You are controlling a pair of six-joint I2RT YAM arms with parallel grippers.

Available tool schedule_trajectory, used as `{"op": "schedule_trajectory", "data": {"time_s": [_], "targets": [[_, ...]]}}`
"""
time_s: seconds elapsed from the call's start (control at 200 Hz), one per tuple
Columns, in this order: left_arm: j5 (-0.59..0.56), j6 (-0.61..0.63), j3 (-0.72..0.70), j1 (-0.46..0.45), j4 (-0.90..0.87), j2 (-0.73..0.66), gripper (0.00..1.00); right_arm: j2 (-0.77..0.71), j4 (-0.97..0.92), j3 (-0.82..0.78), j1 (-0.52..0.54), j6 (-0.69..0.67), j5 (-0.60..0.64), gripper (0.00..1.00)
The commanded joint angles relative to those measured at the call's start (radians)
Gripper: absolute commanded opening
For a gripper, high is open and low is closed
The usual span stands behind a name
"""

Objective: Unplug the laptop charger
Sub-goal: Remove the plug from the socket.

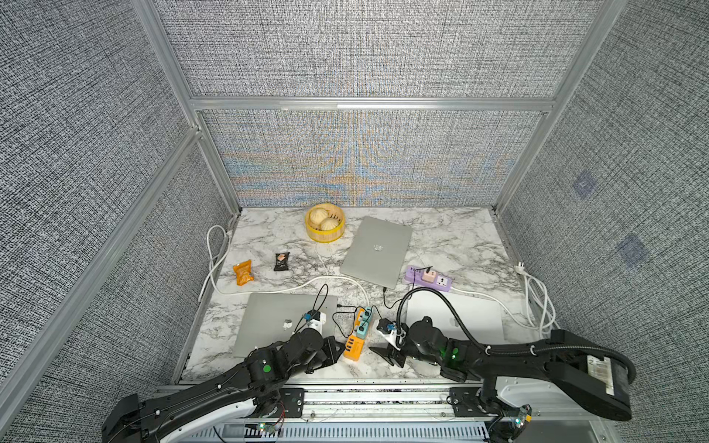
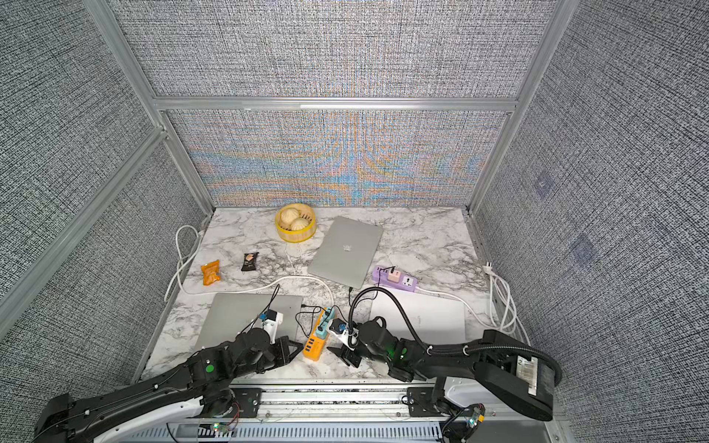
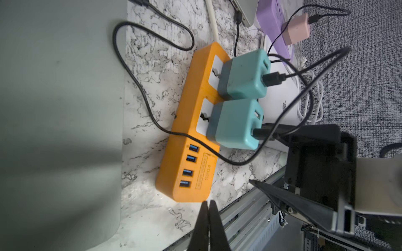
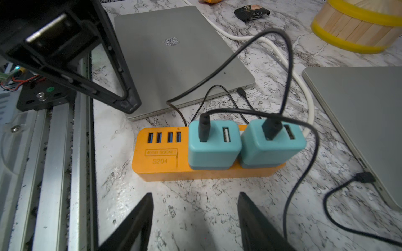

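The power strip's USB end point(image 1: 353, 349) needs bracing by my left gripper before my right gripper pulls a charger, with the orange power strip unheld point(image 1: 358, 330) under the teal chargers.
An orange power strip point(image 1: 353, 347) point(image 3: 189, 134) point(image 4: 161, 160) lies near the table's front edge between two closed laptops. Two teal chargers point(image 3: 243, 76) point(image 3: 236, 123) point(image 4: 214, 147) point(image 4: 272, 145) are plugged into it side by side, each with a black cable. My left gripper point(image 3: 208, 202) point(image 1: 339, 349) is shut and empty, its tips just short of the strip's USB end. My right gripper point(image 4: 194, 195) point(image 1: 383, 354) stands open on the strip's other side, facing its long side with bare marble between the fingers.
Grey laptops lie at near left point(image 1: 268, 322) and at the back point(image 1: 378, 249), a pale one at near right point(image 1: 472, 314). A purple strip point(image 1: 429, 278) holds a pink charger. A bun steamer point(image 1: 326, 236), two snack packets point(image 1: 243, 272) point(image 1: 281, 262) and white cables point(image 1: 215, 261) lie behind.
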Motion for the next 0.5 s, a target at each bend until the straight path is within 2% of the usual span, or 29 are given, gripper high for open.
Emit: {"op": "schedule_trajectory", "data": {"time_s": [0.0,0.495], "targets": [[-0.003,-0.026,-0.004,0.007,0.002,-0.016,0.0,0.035,0.108,0.015,-0.004,0.013,-0.02,0.63],[0.05,-0.042,-0.033,0.05,0.148,0.094,0.0,0.094,0.153,0.032,-0.026,0.025,-0.033,0.62]]}}
